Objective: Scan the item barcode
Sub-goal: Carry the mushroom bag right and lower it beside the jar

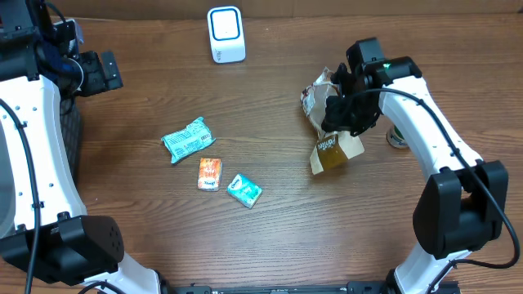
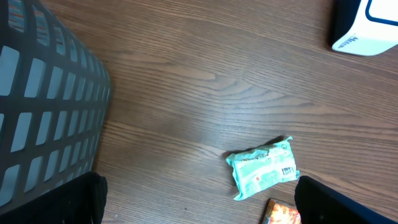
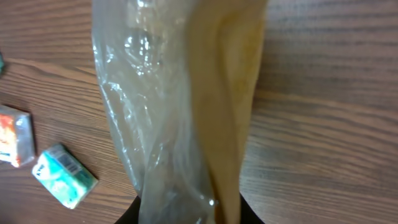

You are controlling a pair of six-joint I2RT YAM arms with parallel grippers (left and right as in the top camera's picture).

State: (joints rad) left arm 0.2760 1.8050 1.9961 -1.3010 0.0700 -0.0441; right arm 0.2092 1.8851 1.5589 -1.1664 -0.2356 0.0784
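My right gripper is holding the plastic packet [image 1: 336,153] over open wood [image 1: 356,170], clear of the small teal box. It should keep lowering the packet until the packet rests there, then let go.
My right gripper [image 1: 341,114] is shut on a crinkled clear plastic packet with a brown-gold label [image 1: 331,151], held above the table at the right of centre. In the right wrist view the packet [image 3: 186,106] fills the middle and hangs from between the dark fingers [image 3: 127,218]; no barcode shows on it. The white scanner with a blue ring [image 1: 225,34] stands at the back centre, well left of the packet. My left gripper [image 1: 98,72] is at the far left back, open and empty [image 2: 202,205]. The scanner's corner [image 2: 367,25] shows in the left wrist view.
A teal packet [image 1: 188,139], a small orange packet [image 1: 210,173] and a small teal box [image 1: 243,190] lie left of centre. A dark mesh basket [image 2: 43,106] stands at the left edge. A small can [image 1: 397,137] sits beside the right arm.
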